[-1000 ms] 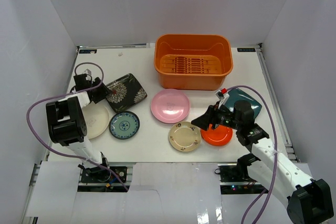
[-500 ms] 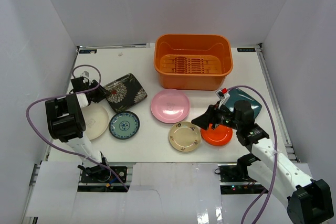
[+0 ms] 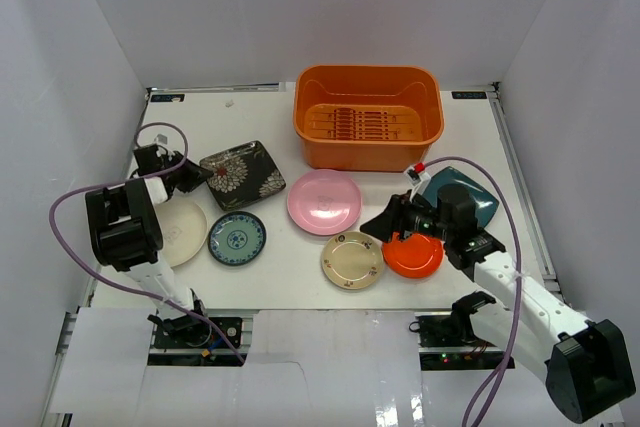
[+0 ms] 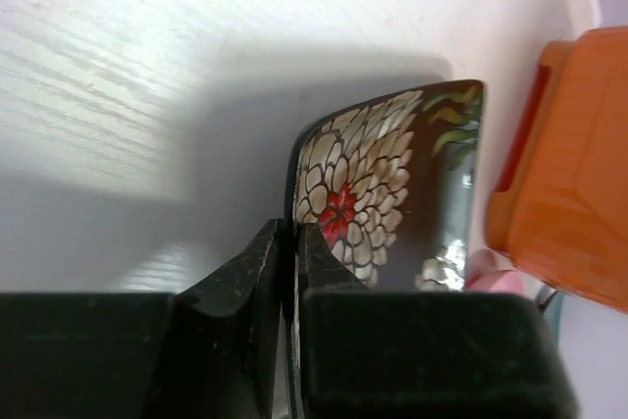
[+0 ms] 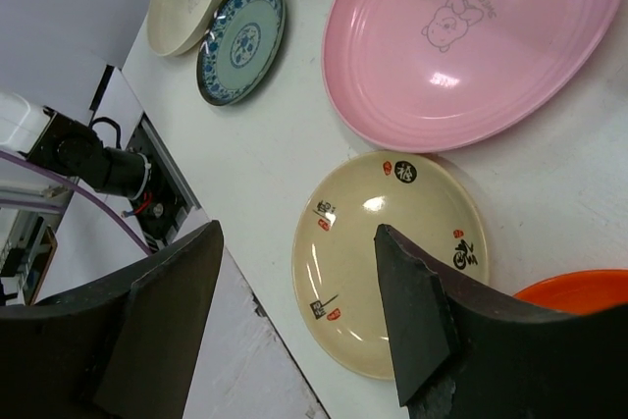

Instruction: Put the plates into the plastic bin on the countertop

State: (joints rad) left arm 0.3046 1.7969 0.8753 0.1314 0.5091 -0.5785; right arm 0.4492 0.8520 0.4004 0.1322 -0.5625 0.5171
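Observation:
I should keep my right gripper moving, because my left gripper holds the black-floral plate (image 3: 243,175) by one rim and the plate's opposite rim is free. My right gripper should go on to that rim (image 3: 271,164) and close there.
My left gripper (image 3: 190,176) is shut on the left rim of the square black-floral plate (image 3: 242,171); the left wrist view shows both fingers (image 4: 257,272) pinching that rim, with the plate (image 4: 392,183) beyond them. My right gripper (image 3: 385,222) is open and empty, hovering over the cream-gold plate (image 3: 352,259), which shows between its fingers in the right wrist view (image 5: 388,262). The orange bin (image 3: 368,117) stands at the back centre with nothing in it. The pink plate (image 3: 324,201), orange-red plate (image 3: 415,257), teal plate (image 3: 465,192), blue-patterned plate (image 3: 237,238) and white plate (image 3: 182,230) lie on the countertop (image 3: 270,117).
White walls close in the left, back and right sides. The table's front edge runs just below the plates (image 3: 300,307). Purple cables loop off both arms. The bin's corner (image 4: 569,174) shows to the right of the held plate.
The black-floral plate has turned and shifted slightly right in my left gripper. My right gripper has moved a little left and back, over the cream-gold plate.

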